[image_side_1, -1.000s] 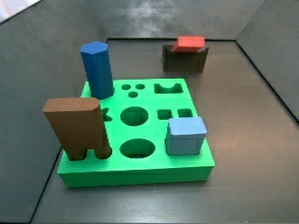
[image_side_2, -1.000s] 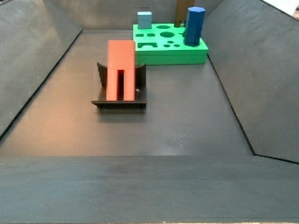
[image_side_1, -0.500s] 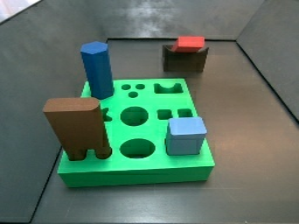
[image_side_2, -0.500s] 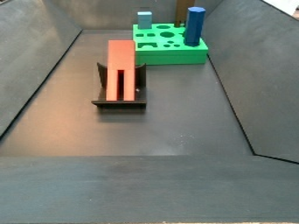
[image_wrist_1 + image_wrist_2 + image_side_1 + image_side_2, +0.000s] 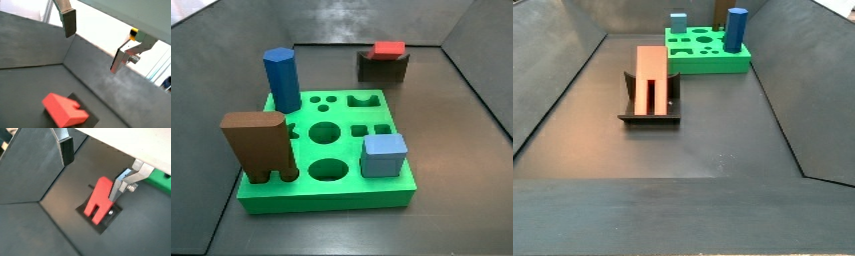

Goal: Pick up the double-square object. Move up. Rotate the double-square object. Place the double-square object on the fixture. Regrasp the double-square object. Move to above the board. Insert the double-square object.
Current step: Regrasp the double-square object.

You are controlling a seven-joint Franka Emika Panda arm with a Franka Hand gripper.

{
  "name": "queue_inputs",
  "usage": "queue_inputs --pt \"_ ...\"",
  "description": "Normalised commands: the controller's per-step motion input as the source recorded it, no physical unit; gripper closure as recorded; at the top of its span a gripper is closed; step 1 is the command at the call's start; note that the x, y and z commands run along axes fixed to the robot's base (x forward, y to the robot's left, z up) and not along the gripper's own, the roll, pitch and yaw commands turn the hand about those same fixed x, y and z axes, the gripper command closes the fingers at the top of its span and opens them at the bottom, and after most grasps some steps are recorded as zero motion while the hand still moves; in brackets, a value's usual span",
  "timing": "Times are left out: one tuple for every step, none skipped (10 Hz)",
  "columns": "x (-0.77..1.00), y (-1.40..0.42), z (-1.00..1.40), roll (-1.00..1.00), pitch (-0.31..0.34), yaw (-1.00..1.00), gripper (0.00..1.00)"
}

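Observation:
My gripper is about to lift the double-square object [image 5: 62, 111]. A notch [image 5: 79, 107] breaks the red edge down in the dark fixture, so I should expect two legs with a gap between them.
The red double-square object [image 5: 649, 80] lies lengthwise on the dark fixture [image 5: 651, 118], away from the green board [image 5: 714, 62]. From the board's end, only its red end face [image 5: 388, 48] shows above the fixture [image 5: 382, 69], beyond the board [image 5: 331, 197]. My gripper does not appear in either side view. In both wrist views the gripper [image 5: 92, 52] [image 5: 91, 180] is open and high above the floor, with nothing between its fingers. The double-square object [image 5: 101, 198] [image 5: 63, 110] rests below it on the fixture [image 5: 101, 222].
On the board stand a blue prism [image 5: 282, 80], a brown flat-topped block [image 5: 258, 145] with an arched notch at its bottom and a light-blue cube [image 5: 384, 155]. Dark sloping walls [image 5: 567, 70] enclose the floor on all sides.

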Motion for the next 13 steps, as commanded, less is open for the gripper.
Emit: queue_inputs --pt "0.10 -0.05 -0.01 1.00 0.170 0.09 0.00" --pt "0.10 -0.05 0.00 0.86 0.184 0.12 0.00" --pt "0.10 -0.05 -0.01 0.73 0.179 0.13 0.00" --pt "0.10 -0.05 -0.01 0.41 0.157 0.17 0.00" --pt "0.09 -0.04 0.00 0.31 0.143 0.18 0.00" --pt "0.08 -0.04 0.00 0.21 0.098 0.20 0.00" --pt "0.08 -0.04 0.00 0.17 0.061 0.20 0.00" --pt "0.03 0.05 -1.00 0.11 0.128 0.26 0.00" --pt "0.03 0.05 -1.00 0.11 0.120 0.26 0.00" --pt "0.05 0.04 -1.00 0.10 0.065 0.24 0.00" --pt "0.06 0.04 -1.00 0.09 0.010 0.23 0.00" --pt "0.08 0.03 -1.00 0.08 -0.058 0.20 0.00" --pt "0.09 0.03 -1.00 0.08 -0.099 0.17 0.00"
